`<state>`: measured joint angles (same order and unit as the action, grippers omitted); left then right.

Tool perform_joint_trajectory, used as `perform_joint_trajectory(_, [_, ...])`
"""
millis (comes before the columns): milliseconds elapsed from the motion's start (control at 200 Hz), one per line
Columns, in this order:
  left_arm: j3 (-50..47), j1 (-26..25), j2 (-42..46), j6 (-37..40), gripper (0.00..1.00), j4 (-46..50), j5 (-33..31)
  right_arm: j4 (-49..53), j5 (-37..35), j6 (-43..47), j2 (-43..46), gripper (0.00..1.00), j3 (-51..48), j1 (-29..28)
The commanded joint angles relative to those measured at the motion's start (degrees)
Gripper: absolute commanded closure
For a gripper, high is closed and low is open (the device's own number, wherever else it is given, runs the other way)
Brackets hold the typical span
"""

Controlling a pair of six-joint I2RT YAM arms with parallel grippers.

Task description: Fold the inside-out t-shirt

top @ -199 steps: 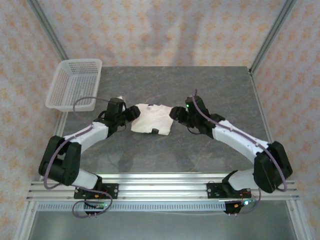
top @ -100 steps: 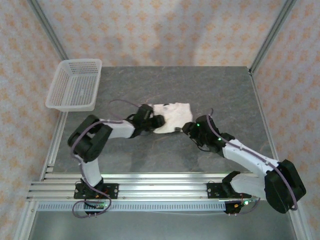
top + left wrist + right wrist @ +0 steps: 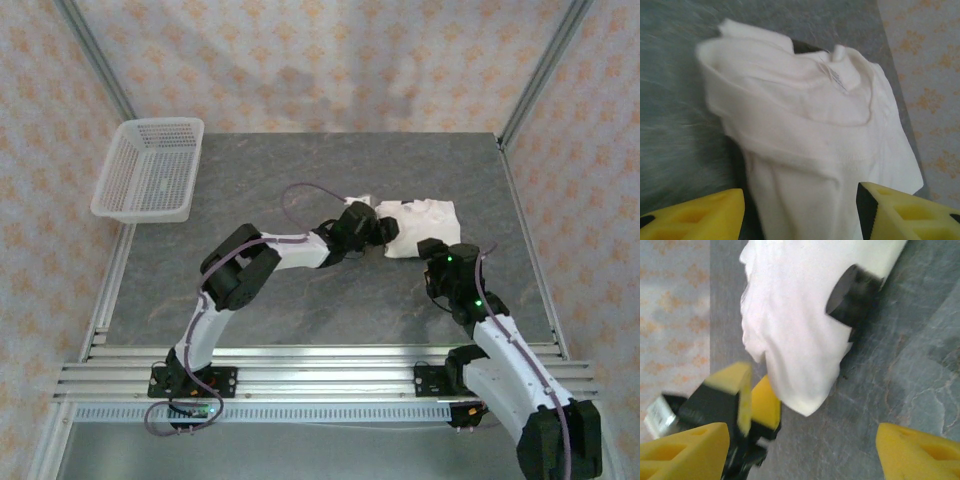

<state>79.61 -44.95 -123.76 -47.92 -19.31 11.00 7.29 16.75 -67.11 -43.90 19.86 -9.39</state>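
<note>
The robot's left arm reaches far across to the t-shirt's edge [image 3: 388, 210], so the right gripper should grab the t-shirt's black patch [image 3: 853, 296] and bring the t-shirt to the far corner.
The inside-out t-shirt [image 3: 422, 222] lies as a small off-white folded bundle on the grey table, right of centre. A black patch [image 3: 854, 292] shows on it. My left arm reaches far right, and my left gripper [image 3: 384, 233] is at the bundle's left edge. In the left wrist view the t-shirt [image 3: 810, 125] runs down between the spread yellow fingers of my left gripper [image 3: 800, 196], with a dark gap beside the left one. My right gripper [image 3: 434, 253] is just in front of the bundle. It stands wide open [image 3: 802, 440] over bare table, short of the t-shirt's corner [image 3: 805, 405].
A white mesh basket [image 3: 150, 168] stands at the table's [image 3: 300, 170] far left corner. The table's right edge [image 3: 522, 240] and a frame post are close to the bundle. My left gripper's yellow fingers [image 3: 752, 397] sit close to my right gripper.
The t-shirt bundle has moved from the table's middle to the right, with my left gripper following it. My right arm has drawn back towards its base. Both grippers stand wider.
</note>
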Motion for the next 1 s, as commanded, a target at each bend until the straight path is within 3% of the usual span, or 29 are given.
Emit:
perform_joint_trajectory(0, [-5.24, 1.81, 13.83, 5.75, 0.37, 1.12, -5.73, -5.01, 5.75, -2.09, -1.89, 0.23, -1.92, 2.54])
perform_joint_trajectory(245, [-19.50, 3.99, 41.40, 20.56, 0.37, 9.11, -9.13, -24.59, 9.59, -7.09, -16.54, 0.25, -2.36, 3.49])
perform_joint_trajectory(470, [-29.80, 2.97, 61.18, 29.62, 0.37, 20.52, -4.90, -42.64, 11.80, -12.07, -35.37, 0.30, 0.76, 4.39])
perform_joint_trajectory(731, [-34.90, 1.55, 82.51, 35.45, 0.35, 37.69, -6.86, -48.12, 11.72, -12.71, -44.61, 0.43, 5.93, 9.71])
perform_joint_trajectory(891, [-36.52, 1.53, 86.99, 34.10, 0.35, 41.24, -9.69, -48.38, 13.92, -13.49, -48.70, 0.56, 11.83, 12.49])
perform_joint_trajectory(996, [-37.89, 1.53, 87.36, 32.60, 0.35, 40.43, -10.08, -45.58, 14.18, -12.90, -50.42, 0.57, 15.56, 14.36])
